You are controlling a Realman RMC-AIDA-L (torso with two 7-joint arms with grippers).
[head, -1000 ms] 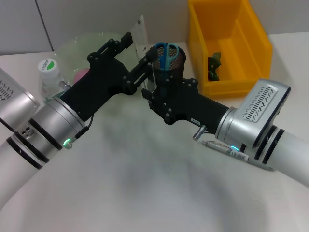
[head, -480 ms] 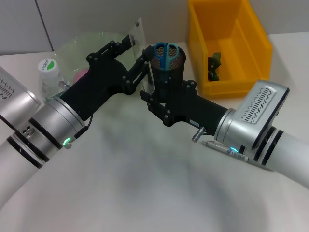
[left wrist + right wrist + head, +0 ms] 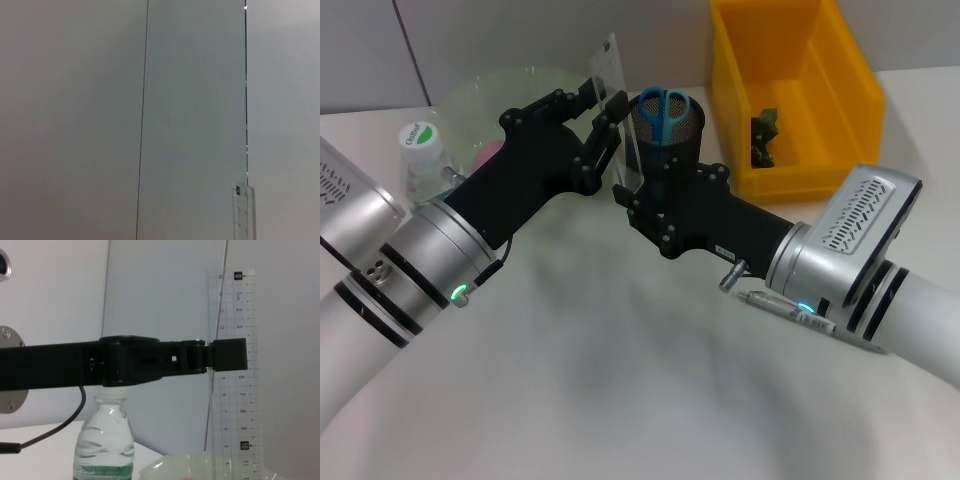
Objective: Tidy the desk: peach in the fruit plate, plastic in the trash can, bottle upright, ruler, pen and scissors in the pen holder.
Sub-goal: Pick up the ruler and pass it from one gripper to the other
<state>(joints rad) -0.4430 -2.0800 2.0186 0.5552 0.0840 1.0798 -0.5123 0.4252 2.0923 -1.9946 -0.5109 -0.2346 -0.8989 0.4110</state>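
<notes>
The robot's right gripper is at the ruler's lower end (image 3: 632, 180), so it should back out of the way before the left gripper brings the ruler over the pen holder (image 3: 670, 118).
A clear ruler (image 3: 616, 95) stands nearly upright just left of the black mesh pen holder (image 3: 672, 135), which holds blue scissors (image 3: 663, 106). My left gripper (image 3: 603, 98) is shut on the ruler's upper half; a black finger pad presses on the ruler (image 3: 233, 405) in the right wrist view. My right gripper (image 3: 625, 195) sits at the ruler's lower end, in front of the holder. The bottle (image 3: 421, 152) stands upright. The pink peach (image 3: 490, 152) lies on the green fruit plate (image 3: 515, 88). A pen (image 3: 800, 316) lies on the desk under my right arm. Green plastic (image 3: 765, 135) sits in the yellow trash can (image 3: 850, 95).
Both arms cross the middle of the desk and hide much of it. The grey wall rises close behind the plate, holder and bin. The ruler's tip (image 3: 243, 212) shows against that wall in the left wrist view. The bottle (image 3: 105, 440) stands beneath the left gripper's arm.
The left gripper's fingers have drawn together onto the ruler, and the ruler's tilt has hardly changed. The right arm has barely moved.
</notes>
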